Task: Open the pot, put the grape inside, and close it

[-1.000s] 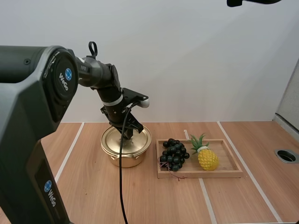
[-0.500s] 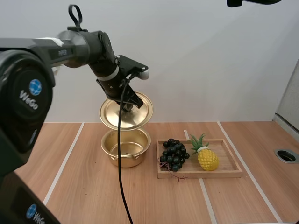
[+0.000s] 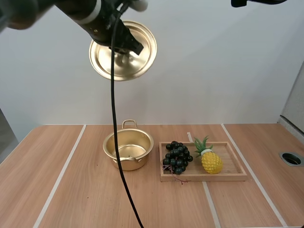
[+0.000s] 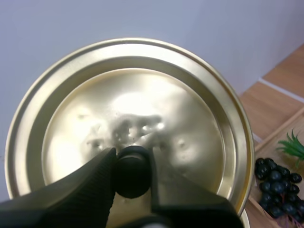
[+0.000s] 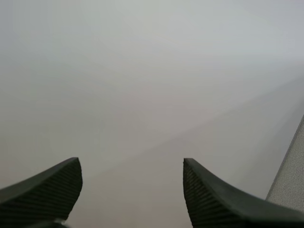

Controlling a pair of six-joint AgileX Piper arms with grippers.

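Note:
A thin reddish stem (image 3: 179,180) runs out from the clustered grapes, so I expect the bunch of dark grapes (image 3: 176,157) to hang together in one piece as I lift it.
The gold pot (image 3: 128,150) stands uncovered on the table. High above it my left gripper (image 3: 124,48) is shut on the black knob (image 4: 133,171) of the gold lid (image 3: 123,51), which hangs tilted toward the camera. In the left wrist view the fingers (image 4: 90,183) pinch the knob against the lid (image 4: 133,118). A bunch of dark grapes (image 3: 176,157) lies at the left end of the wooden tray (image 3: 236,175); the grapes (image 4: 278,190) also show past the lid's rim. My right gripper (image 5: 130,190) is open, facing a blank wall with nothing between its fingers.
A yellow toy pineapple (image 3: 209,159) lies on the tray next to the grapes. A round metal-rimmed hole (image 3: 291,158) sits at the table's right edge. White lines run along the wooden tabletop.
My left arm has lifted the lid off the pot and carried it far upward, from just above the pot to near the top of the high view. The pot now stands uncovered.

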